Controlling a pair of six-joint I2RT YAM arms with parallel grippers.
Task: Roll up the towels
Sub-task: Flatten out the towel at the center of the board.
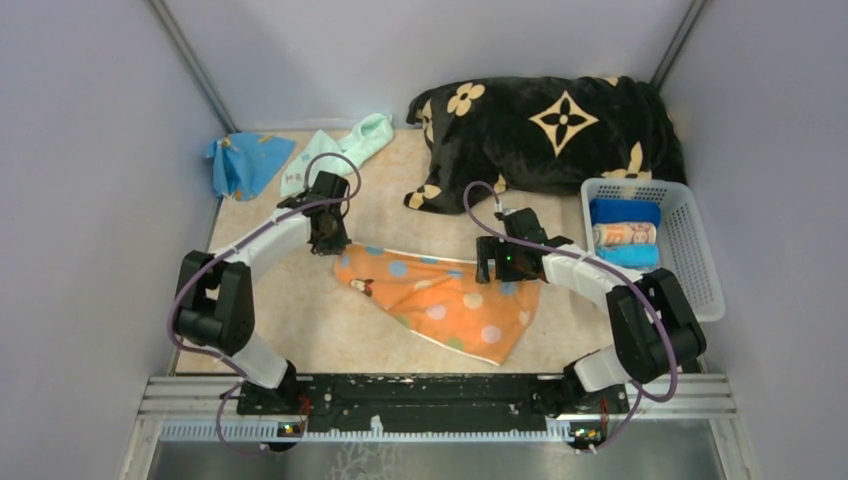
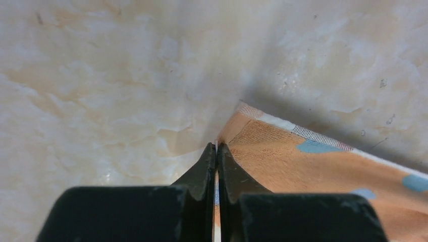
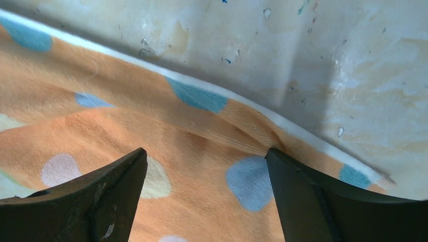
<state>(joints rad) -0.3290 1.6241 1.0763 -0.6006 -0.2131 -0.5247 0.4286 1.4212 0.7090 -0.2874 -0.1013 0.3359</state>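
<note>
The orange towel's near edge (image 1: 450, 346) slants crooked, so when I lift the towel's far corners and lay it down, it will straighten into a flat rectangle.
An orange towel with pale dots (image 1: 440, 300) lies spread flat in the middle of the table. My left gripper (image 1: 328, 240) is at its far left corner. In the left wrist view the gripper (image 2: 217, 151) is shut on the thin edge of the orange towel (image 2: 313, 171). My right gripper (image 1: 487, 265) is over the towel's far right edge. In the right wrist view it (image 3: 204, 166) is open, its fingers astride the orange towel (image 3: 202, 131), low over it. A mint green towel (image 1: 335, 150) and a blue towel (image 1: 245, 160) lie crumpled at the back left.
A big black blanket with beige flowers (image 1: 550, 130) lies at the back right. A white basket (image 1: 700, 250) at the right holds three rolled towels, two blue (image 1: 623, 212) and one orange-printed (image 1: 624, 235). Grey walls close in the table.
</note>
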